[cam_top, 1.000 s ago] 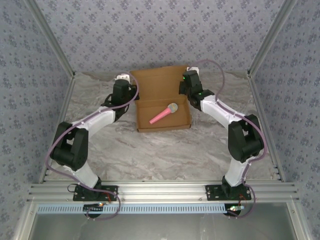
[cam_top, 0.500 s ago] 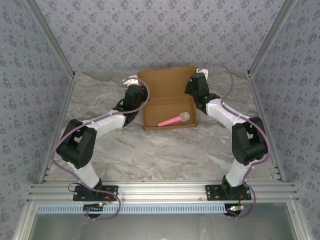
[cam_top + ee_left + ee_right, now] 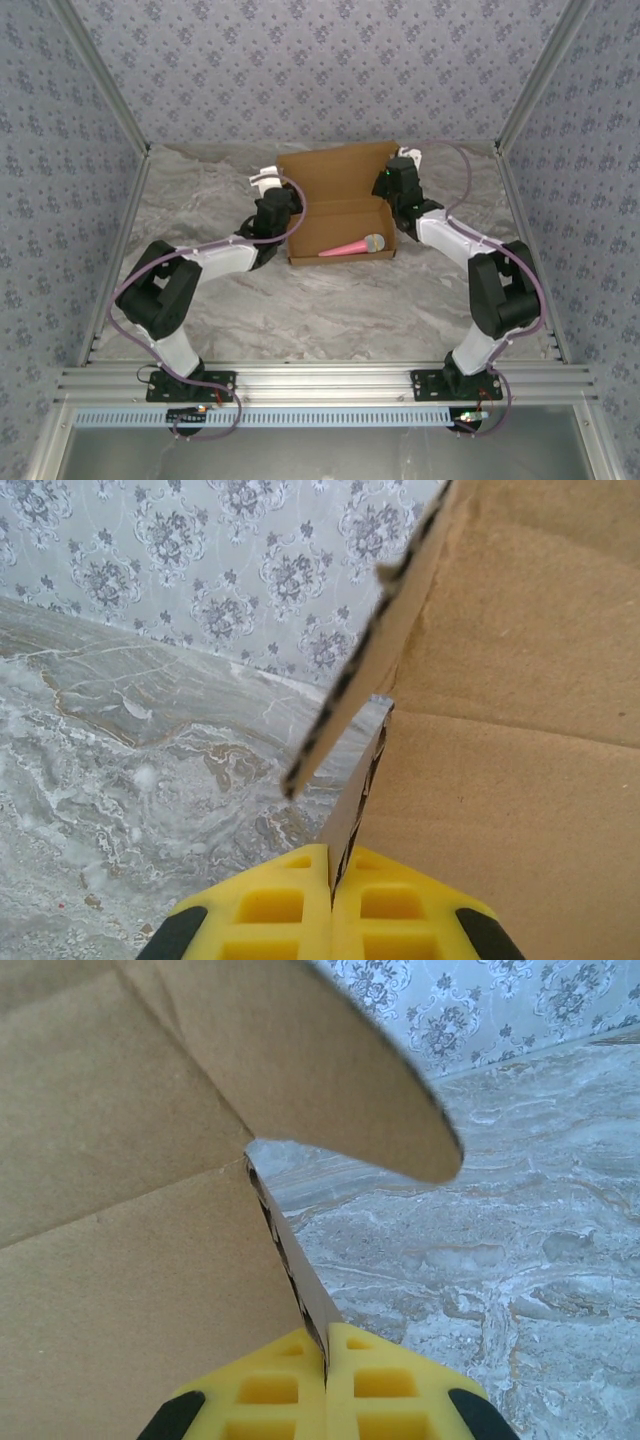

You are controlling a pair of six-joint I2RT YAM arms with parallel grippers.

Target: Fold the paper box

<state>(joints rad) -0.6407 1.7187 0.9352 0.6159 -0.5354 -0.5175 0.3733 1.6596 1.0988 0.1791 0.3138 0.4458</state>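
The side flap (image 3: 355, 798) stands square to the leaning back panel, so I should keep pulling it with my left gripper toward the box's front edge (image 3: 340, 258) until that panel stands upright.
The paper box (image 3: 338, 178) is an open brown cardboard tray with its lid standing up at the back, in the middle of the table's far half. A pink stick with a grey head (image 3: 352, 245) lies inside the tray. My left gripper (image 3: 290, 213) is shut on the box's left side wall; in the left wrist view the yellow fingers (image 3: 280, 905) pinch the wall's edge, with the box (image 3: 500, 780) to the right. My right gripper (image 3: 388, 195) is shut on the right side wall, the box (image 3: 130, 1260) to its left and a rounded flap (image 3: 330, 1080) above.
The marble-patterned table top (image 3: 300, 300) runs out to patterned walls on three sides, with metal frame posts (image 3: 530, 90) at the corners. The back wall stands close behind the box. An aluminium rail (image 3: 320, 380) with both arm bases lies along the near edge.
Both arms have carried the box to the right, still gripping its side walls. The pink stick has slid toward the tray's right end.
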